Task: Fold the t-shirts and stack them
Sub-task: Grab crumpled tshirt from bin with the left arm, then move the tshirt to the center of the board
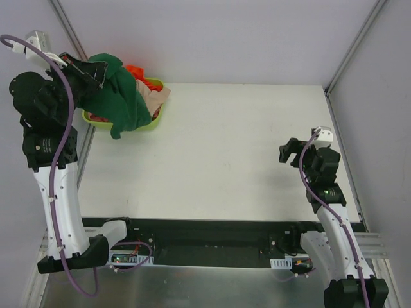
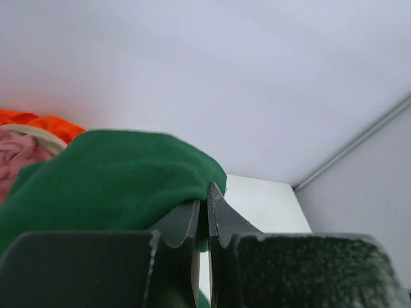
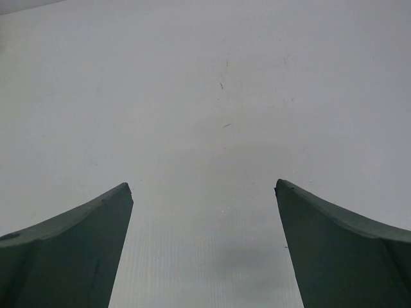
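Note:
I should keep carrying the dark green t-shirt (image 1: 120, 102) to the table's middle (image 1: 236, 157) and release there, as my left gripper's fingers pinch only it and the middle is clear.
My left gripper (image 1: 96, 72) is shut on the dark green t-shirt (image 1: 119, 96) and holds it up over the lime-green tub (image 1: 153, 120) at the table's far left corner. The shirt hangs down over the tub's near side. In the left wrist view the green cloth (image 2: 115, 186) is pinched between the closed fingers (image 2: 221, 215) of the left gripper (image 2: 205, 199). Orange cloth (image 1: 136, 70) and pink cloth (image 1: 153, 96) lie in the tub. They also show in the left wrist view, orange (image 2: 45, 122) and pink (image 2: 19, 154). My right gripper (image 1: 290, 154) is open and empty above the table's right side; its fingers (image 3: 77, 244) frame bare table.
The white table (image 1: 218, 154) stretches between the arms. Grey walls and a metal frame post (image 1: 356, 45) bound it at the back and right. The arm bases and cables sit along the near edge.

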`<state>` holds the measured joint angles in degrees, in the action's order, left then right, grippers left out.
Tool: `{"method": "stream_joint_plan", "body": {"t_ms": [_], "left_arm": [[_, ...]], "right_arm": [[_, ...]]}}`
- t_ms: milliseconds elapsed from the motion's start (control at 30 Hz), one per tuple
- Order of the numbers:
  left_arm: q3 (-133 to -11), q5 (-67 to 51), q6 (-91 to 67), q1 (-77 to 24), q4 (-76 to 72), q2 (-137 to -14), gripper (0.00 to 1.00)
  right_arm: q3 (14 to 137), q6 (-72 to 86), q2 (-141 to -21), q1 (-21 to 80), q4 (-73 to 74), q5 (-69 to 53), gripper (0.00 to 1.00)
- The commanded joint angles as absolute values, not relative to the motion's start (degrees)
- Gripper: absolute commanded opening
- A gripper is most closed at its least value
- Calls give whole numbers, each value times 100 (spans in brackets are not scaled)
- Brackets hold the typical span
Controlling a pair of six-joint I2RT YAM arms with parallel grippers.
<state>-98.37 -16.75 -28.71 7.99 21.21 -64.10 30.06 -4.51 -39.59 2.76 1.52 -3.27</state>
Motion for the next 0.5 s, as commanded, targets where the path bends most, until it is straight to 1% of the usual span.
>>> {"method": "stream_joint_plan", "body": {"t_ms": [0, 100, 200, 333, 467], "left_arm": [[-10239, -2838, -3339, 826, 1179, -6188, 0], [-10318, -3407, -3751, 826, 740, -6205, 0], [-10555, -4085, -4331, 730, 336, -6494, 0], [-11011, -4131, -4386, -173, 264, -7152, 0], [-11031, -3912, -4105, -1228, 290, -7689, 0]], "right_arm": [[2971, -360, -3858, 255, -289, -369, 96], [2979, -325, -3920, 255, -369, -553, 96], [3006, -308, -3981, 255, -378, -659, 96], [3015, -290, -4025, 255, -404, -677, 96], [2997, -290, -3964, 255, -396, -686, 96]]}}
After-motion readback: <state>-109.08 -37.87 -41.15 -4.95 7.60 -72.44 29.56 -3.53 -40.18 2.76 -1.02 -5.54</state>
